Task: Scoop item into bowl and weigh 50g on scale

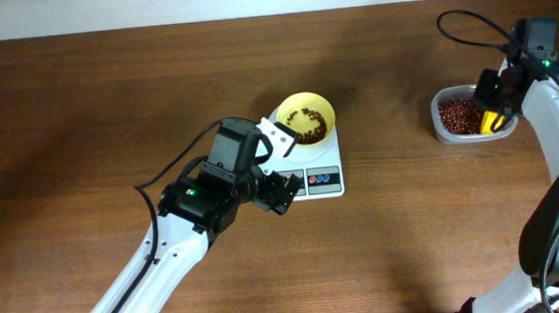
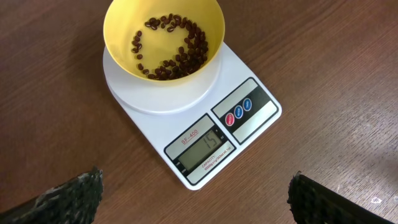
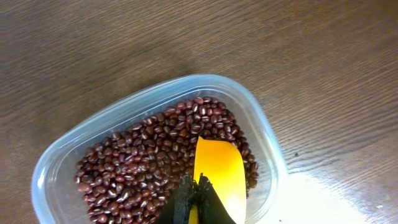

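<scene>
Next, my right gripper pushes the yellow scoop left through the piled beans (image 3: 142, 163) and tips it level, because the scoop stands steep near the tub's right end (image 3: 268, 155).
The pale-yellow bowl (image 1: 304, 117) sits on the white scale (image 1: 319, 177) and holds a thin layer of reddish-brown beans (image 2: 174, 50). In the left wrist view the bowl (image 2: 124, 37) stands on the scale (image 2: 261, 130), whose display reads 15. My left gripper (image 2: 196, 196) is open and empty, hovering just in front of the scale. My right gripper (image 3: 196, 202) is shut on the yellow scoop (image 3: 219, 171), whose blade is empty and rests in the beans (image 3: 143, 168) of the clear tub (image 1: 461, 114).
The clear tub (image 3: 267, 143) stands at the table's right side. A black cable (image 1: 469, 27) loops above it. The left arm (image 1: 194, 208) reaches in from the front left.
</scene>
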Motion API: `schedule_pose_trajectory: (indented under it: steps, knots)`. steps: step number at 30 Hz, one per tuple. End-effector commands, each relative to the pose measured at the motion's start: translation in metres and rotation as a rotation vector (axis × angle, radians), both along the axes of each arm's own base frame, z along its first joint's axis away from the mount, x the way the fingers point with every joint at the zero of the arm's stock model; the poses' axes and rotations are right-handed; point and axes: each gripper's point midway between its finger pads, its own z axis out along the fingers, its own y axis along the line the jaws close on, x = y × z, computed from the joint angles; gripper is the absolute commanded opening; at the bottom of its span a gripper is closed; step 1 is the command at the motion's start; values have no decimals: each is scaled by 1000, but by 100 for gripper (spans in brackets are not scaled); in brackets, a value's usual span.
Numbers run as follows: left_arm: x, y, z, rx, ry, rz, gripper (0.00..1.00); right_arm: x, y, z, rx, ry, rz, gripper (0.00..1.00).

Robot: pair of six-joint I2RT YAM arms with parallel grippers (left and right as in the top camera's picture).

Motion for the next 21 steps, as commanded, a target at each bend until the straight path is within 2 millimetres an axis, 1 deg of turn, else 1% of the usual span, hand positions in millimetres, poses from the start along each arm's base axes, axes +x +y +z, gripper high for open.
schedule_pose_trajectory:
  steps: [1,3,4,7,10,13,17,18,19,21]
  knots:
    - [-1,0,8,-24,-12,6,99,-2,13,-16,68,31,39,4]
    - [-1,0,8,-24,-12,6,99,-2,17,-21,88,35,46,4]
    - [-1,0,8,-24,-12,6,99,0,22,-26,119,37,59,4]
    - [-1,0,8,-24,-11,6,99,10,37,-35,205,15,98,4]
    - [-1,0,8,-24,-12,6,99,19,43,-30,238,-32,122,4]
    - [-1,0,8,-24,-12,6,99,19,46,-30,246,-33,150,4]
    - [-1,0,8,-24,-12,6,99,18,41,-28,295,-50,162,4]
    - [-1,0,8,-24,-12,6,99,16,39,-27,322,-60,170,4]
    - [-1,0,8,-24,-12,6,99,13,32,-26,352,-67,155,4]
    - [-1,0,8,-24,-12,6,99,10,29,-23,401,-89,190,4]
